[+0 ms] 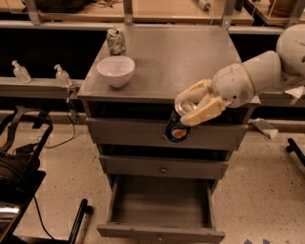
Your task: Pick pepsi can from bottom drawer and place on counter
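The pepsi can is held at its upper end by my gripper, its base free (pixel 177 133). I should keep carrying it up over the clear counter (pixel 188 73) until the can's base is standing there.
My gripper (pixel 193 107) is shut on the pepsi can (pixel 177 130), a dark blue can with a red-white logo and a silver top. It holds the can tilted in the air, in front of the top drawer and just below the front edge of the counter (pixel 181 62). The bottom drawer (pixel 161 209) is pulled open below and looks empty inside. The cream fingers (pixel 206 111) wrap the can's upper end, so the top is partly hidden.
A white bowl (pixel 116 70) and a pale green-white can (pixel 116 42) stand on the counter's left side. Two small bottles (pixel 62 76) sit on a ledge at left. A black cart (pixel 19 167) stands at lower left. A wooden shelf (pixel 143 9) runs behind.
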Robot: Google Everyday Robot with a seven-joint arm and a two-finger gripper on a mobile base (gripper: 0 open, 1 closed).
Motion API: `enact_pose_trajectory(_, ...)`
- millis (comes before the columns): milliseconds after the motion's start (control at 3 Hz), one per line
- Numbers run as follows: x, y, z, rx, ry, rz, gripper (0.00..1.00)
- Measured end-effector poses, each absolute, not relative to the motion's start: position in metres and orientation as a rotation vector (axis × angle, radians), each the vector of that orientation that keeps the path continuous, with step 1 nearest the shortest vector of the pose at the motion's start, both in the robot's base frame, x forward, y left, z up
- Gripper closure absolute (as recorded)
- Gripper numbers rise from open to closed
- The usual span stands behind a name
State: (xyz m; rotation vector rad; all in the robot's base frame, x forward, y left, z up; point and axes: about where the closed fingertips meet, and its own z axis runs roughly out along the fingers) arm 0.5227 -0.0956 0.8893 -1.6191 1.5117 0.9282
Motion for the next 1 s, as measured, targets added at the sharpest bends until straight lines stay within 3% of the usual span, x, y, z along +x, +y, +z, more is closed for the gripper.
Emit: enact_pose_trajectory(1000,0.633,-0.134,0.933,-1.489,1.627,0.842,1.0)
